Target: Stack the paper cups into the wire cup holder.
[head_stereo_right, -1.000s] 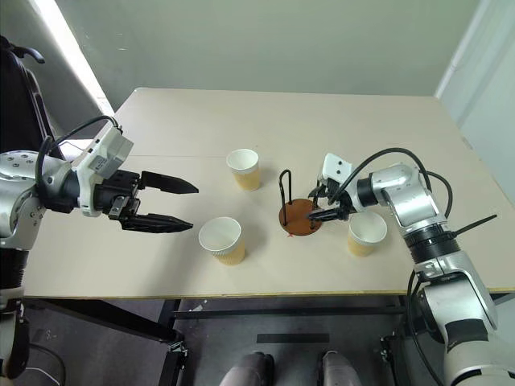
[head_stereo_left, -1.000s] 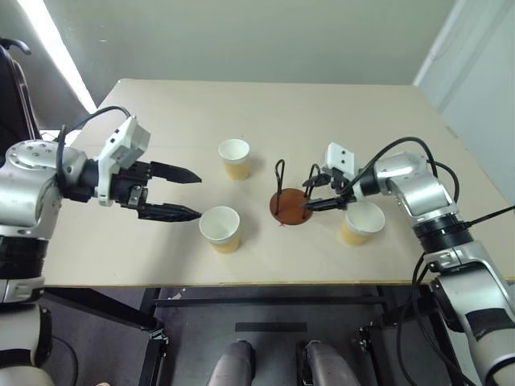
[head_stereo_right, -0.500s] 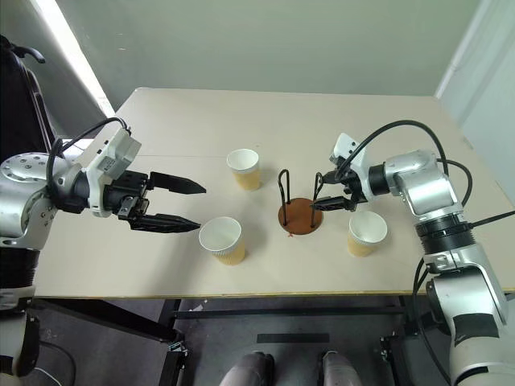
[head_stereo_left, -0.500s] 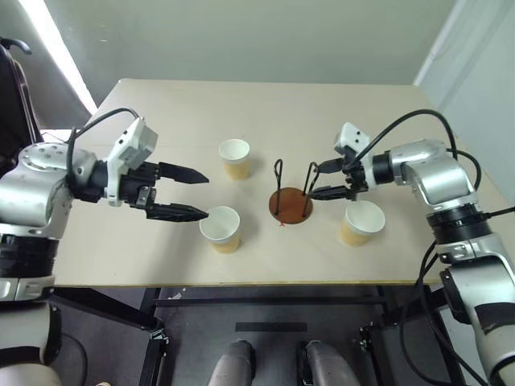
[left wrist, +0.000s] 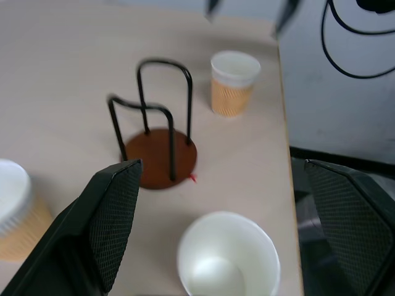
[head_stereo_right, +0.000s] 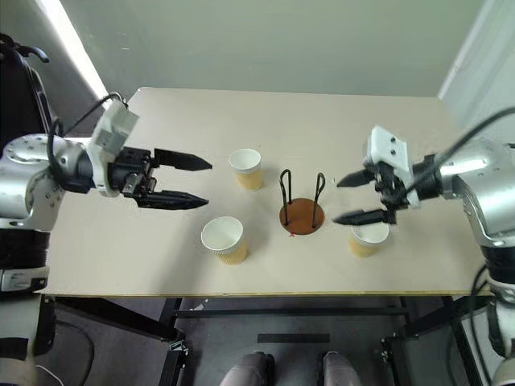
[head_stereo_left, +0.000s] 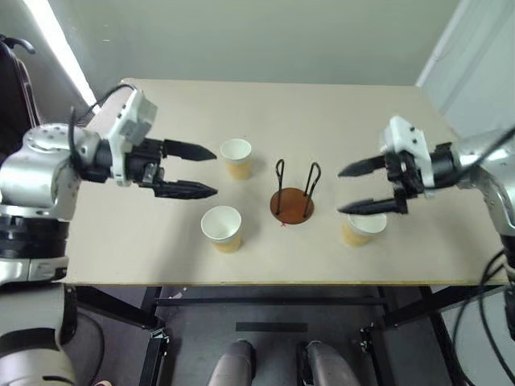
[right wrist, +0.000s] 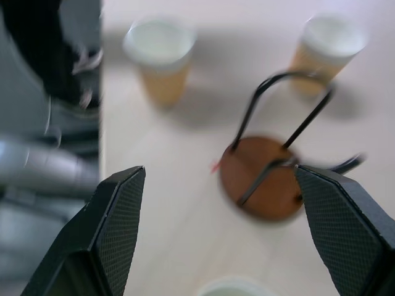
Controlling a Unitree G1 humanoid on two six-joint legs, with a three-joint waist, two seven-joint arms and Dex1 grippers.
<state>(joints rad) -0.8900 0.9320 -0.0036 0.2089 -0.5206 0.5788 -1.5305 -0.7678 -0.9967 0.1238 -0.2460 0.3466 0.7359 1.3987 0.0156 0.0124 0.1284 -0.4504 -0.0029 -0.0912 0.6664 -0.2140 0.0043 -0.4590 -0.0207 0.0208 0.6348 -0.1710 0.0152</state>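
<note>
The wire loops [head_stereo_left: 294,183] are a cup's width apart, so the cup [head_stereo_left: 363,229] under my right gripper will sink between them when I lower it.
Three paper cups stand upright on the table: one at the far side [head_stereo_left: 235,158], one near the front [head_stereo_left: 221,227] and one on the right [head_stereo_left: 362,229]. Between them stands the wire cup holder [head_stereo_left: 291,203], a rust-brown disc with two black wire loops and no cup in it. My left gripper [head_stereo_left: 214,171] hangs open and empty, left of the far cup and above the front cup's level, pointing right. My right gripper [head_stereo_left: 341,191] is open and empty, raised over the right cup and pointing left at the holder. The left wrist view looks at the holder [left wrist: 162,157] and the cups around it.
The beige table [head_stereo_left: 161,249] has its front edge close in front of the front cup and the right cup. A pale wall runs behind the table's far edge. Black cables trail from both wrists.
My right gripper has pulled back to the right from the holder, risen above the right cup and spread its fingers wider. My left gripper has lifted slightly, still open.
</note>
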